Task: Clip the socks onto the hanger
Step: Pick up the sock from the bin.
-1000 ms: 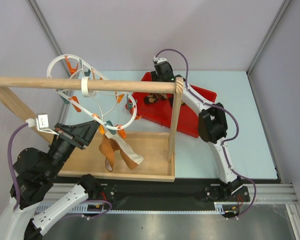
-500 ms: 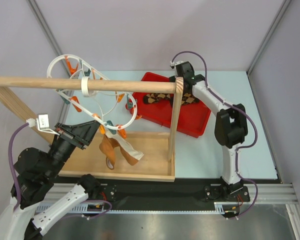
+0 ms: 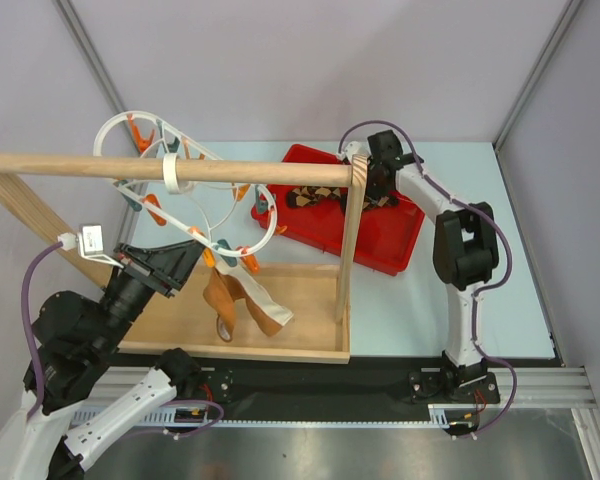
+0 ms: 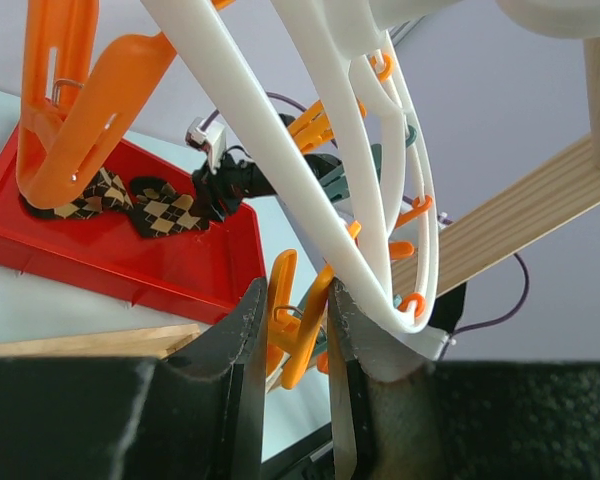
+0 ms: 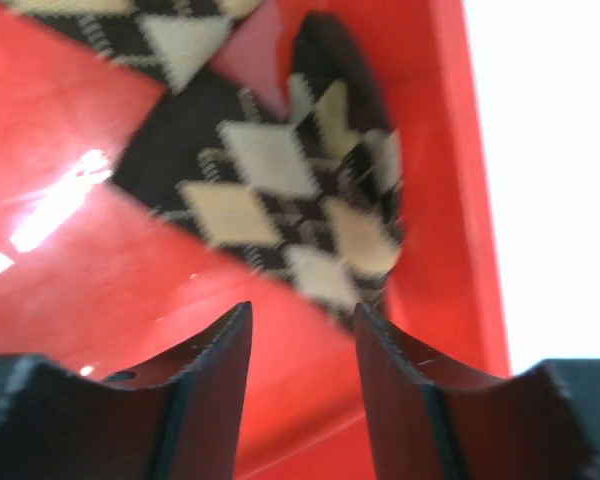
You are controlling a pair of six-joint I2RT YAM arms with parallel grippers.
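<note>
I should carry on moving my right gripper toward the diamonds (image 5: 235, 190) by the nearer argyle sock's dark cuff (image 5: 168, 136), which lies flat before its open fingers, and close it there.
The white wavy hanger (image 3: 132, 128) hangs from a wooden rod by its hook loop (image 3: 172, 172). My left gripper (image 3: 202, 260) is shut on an orange clip (image 4: 302, 325) at the hanger's lower rim (image 4: 280, 150). A tan and cream sock (image 3: 235, 305) hangs from a clip beside it. Argyle socks (image 3: 315, 197) lie in the red tray (image 3: 400, 235). My right gripper (image 5: 300, 320) stands open just above the tray floor, close to one argyle sock (image 5: 290, 190), with nothing between its fingers. In the left wrist view the socks (image 4: 150, 205) lie next to the right gripper (image 4: 230, 185).
The wooden rod (image 3: 80, 166) rests on an upright post (image 3: 350, 240), which stands in a shallow wooden base (image 3: 300, 345). The post stands between the tray and the hanger. A slanted wooden brace (image 3: 20, 205) runs along the left. Grey walls close in the back and sides.
My right gripper has moved from the tray's far left end rightward and down onto the socks by the post. The red tray stayed in place. The left gripper kept its hold.
</note>
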